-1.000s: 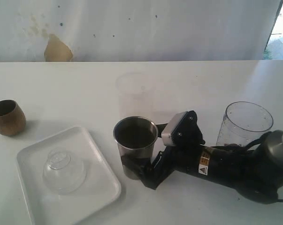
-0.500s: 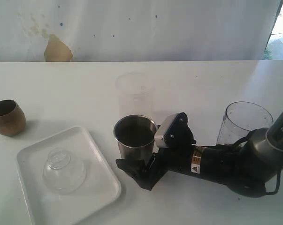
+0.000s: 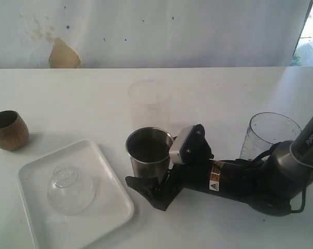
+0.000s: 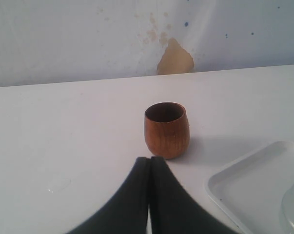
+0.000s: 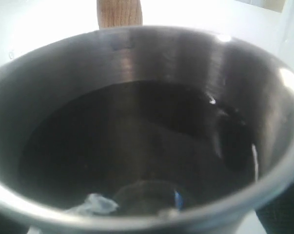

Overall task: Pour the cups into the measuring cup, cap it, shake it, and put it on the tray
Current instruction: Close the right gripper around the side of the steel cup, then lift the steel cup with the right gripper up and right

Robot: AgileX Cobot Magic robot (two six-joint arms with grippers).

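The liquid in the steel tumbler [image 3: 149, 151] should ripple yet stay inside when I carry it, since a dark, glinting surface [image 5: 142, 136] lies well below the tumbler's rim.
The steel tumbler [image 3: 148, 155] stands upright at the table's middle. My right gripper [image 3: 146, 179] lies low on the table, open, with its jaws either side of the tumbler's base. The near finger [image 3: 138, 184] shows and the far one is hidden behind the tumbler. The tumbler's dark inside [image 5: 147, 122] fills the right wrist view. The wooden cup [image 3: 8, 129] stands at the far left. In the left wrist view my left gripper [image 4: 149, 161] is shut and empty, just short of the wooden cup [image 4: 166, 129]. The clear measuring cup [image 3: 270, 136] stands upright behind the right arm. The white tray [image 3: 109, 202] lies at the front left.
A small clear dome lid [image 3: 70, 188] rests on the tray. A frosted translucent cup [image 3: 148, 104] stands just behind the steel tumbler. The tray's corner [image 4: 244, 180] shows beside the wooden cup in the left wrist view. A stained wall runs along the table's far edge.
My right gripper has slid left along the table, so its fingers reach further around the steel tumbler's base. The cups, tray and lid have not moved.
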